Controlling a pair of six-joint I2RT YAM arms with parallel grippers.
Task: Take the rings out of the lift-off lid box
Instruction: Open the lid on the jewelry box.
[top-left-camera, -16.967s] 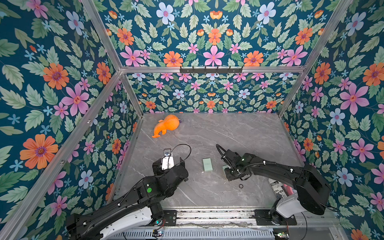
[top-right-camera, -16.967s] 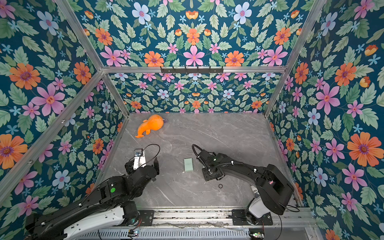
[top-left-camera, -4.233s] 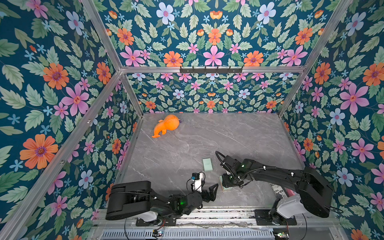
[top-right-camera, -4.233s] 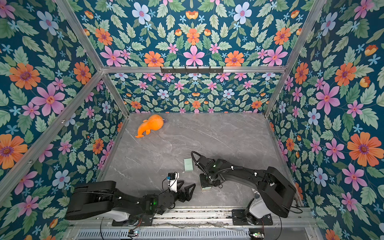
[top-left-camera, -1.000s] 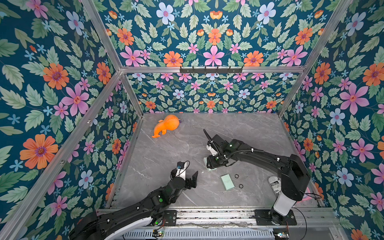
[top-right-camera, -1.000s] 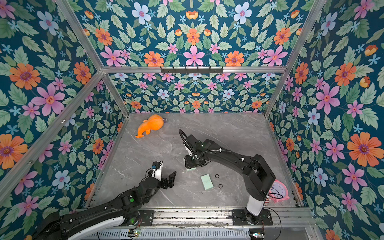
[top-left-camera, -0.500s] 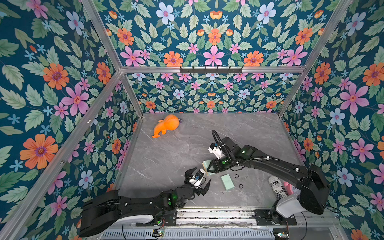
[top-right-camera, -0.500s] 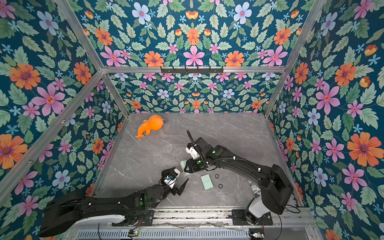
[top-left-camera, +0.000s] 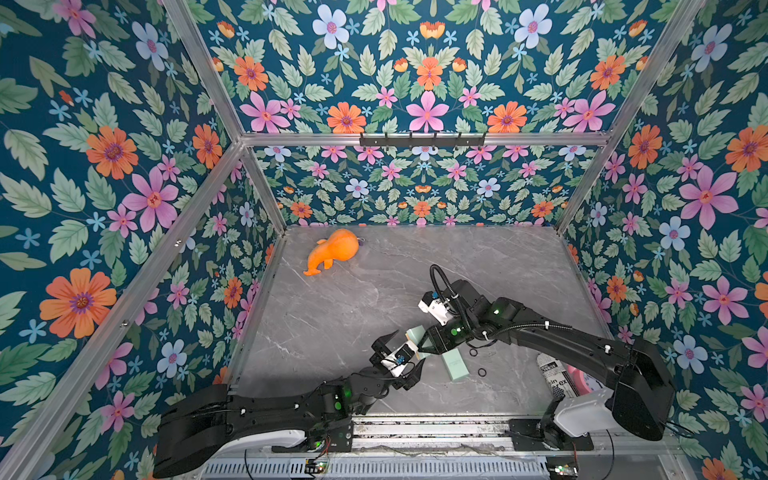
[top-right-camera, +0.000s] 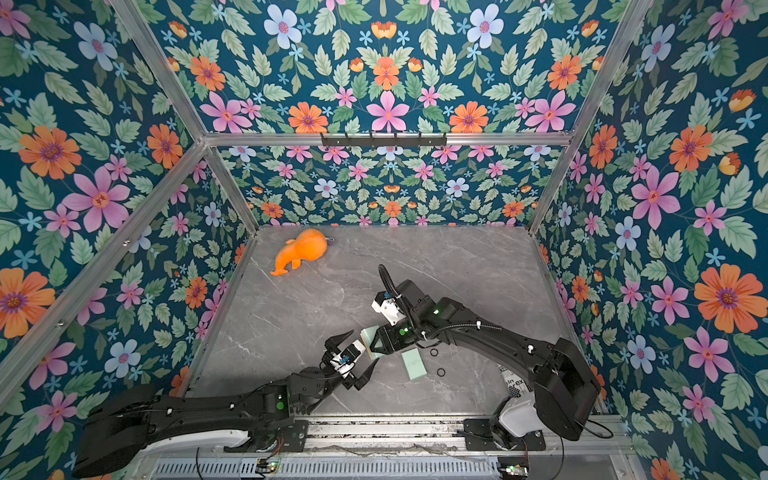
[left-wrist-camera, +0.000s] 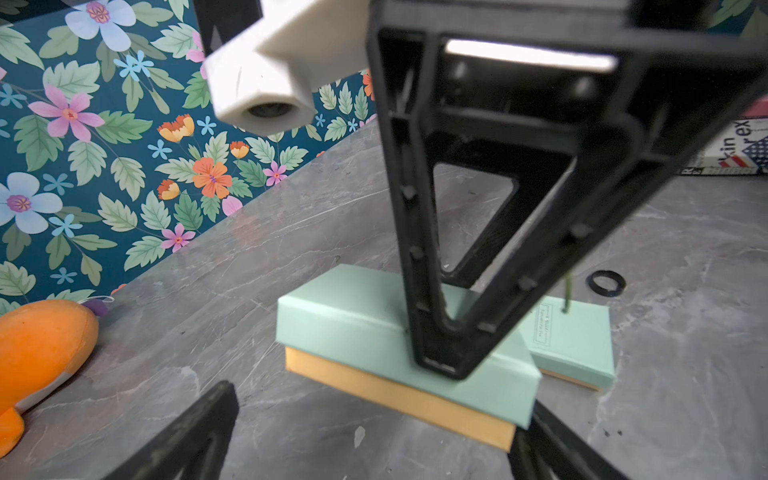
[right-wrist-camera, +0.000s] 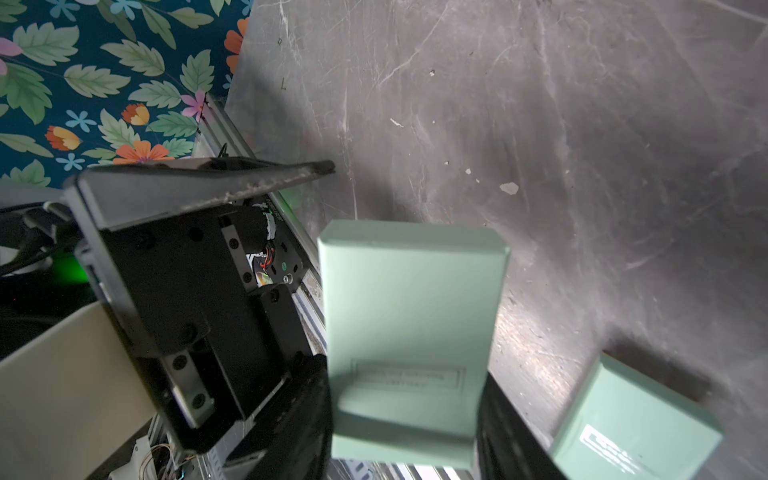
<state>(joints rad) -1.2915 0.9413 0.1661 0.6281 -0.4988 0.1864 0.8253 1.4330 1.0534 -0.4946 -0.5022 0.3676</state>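
The mint-green box (left-wrist-camera: 344, 312) is held by its lid in my right gripper and the box's tan base sits inside, so my left gripper should pinch the base (left-wrist-camera: 400, 401) and pull it out.
My right gripper (top-left-camera: 420, 344) is shut on a mint-green box (top-left-camera: 414, 334) held above the table; in the left wrist view this box (left-wrist-camera: 357, 320) shows a tan band under its green top. It fills the right wrist view (right-wrist-camera: 409, 311) between the jaws. A second mint-green box piece (top-left-camera: 455, 365) lies flat on the table; I cannot tell which is the lid. Two black rings (top-left-camera: 473, 352) (top-left-camera: 482, 372) lie loose on the table beside it; the left wrist view shows one ring (left-wrist-camera: 606, 283). My left gripper (top-left-camera: 405, 353) stands open, its fingers either side of the held box's near end.
An orange plush toy (top-left-camera: 332, 251) lies at the back left of the grey marble table (top-left-camera: 332, 324). A printed white packet (top-left-camera: 557, 376) and a pink object (top-left-camera: 582, 380) sit at the front right beside the right arm's base. Floral walls enclose three sides.
My left gripper has moved right and down to the held box. The right arm has turned its wrist and lifted the box; its grip is unchanged.
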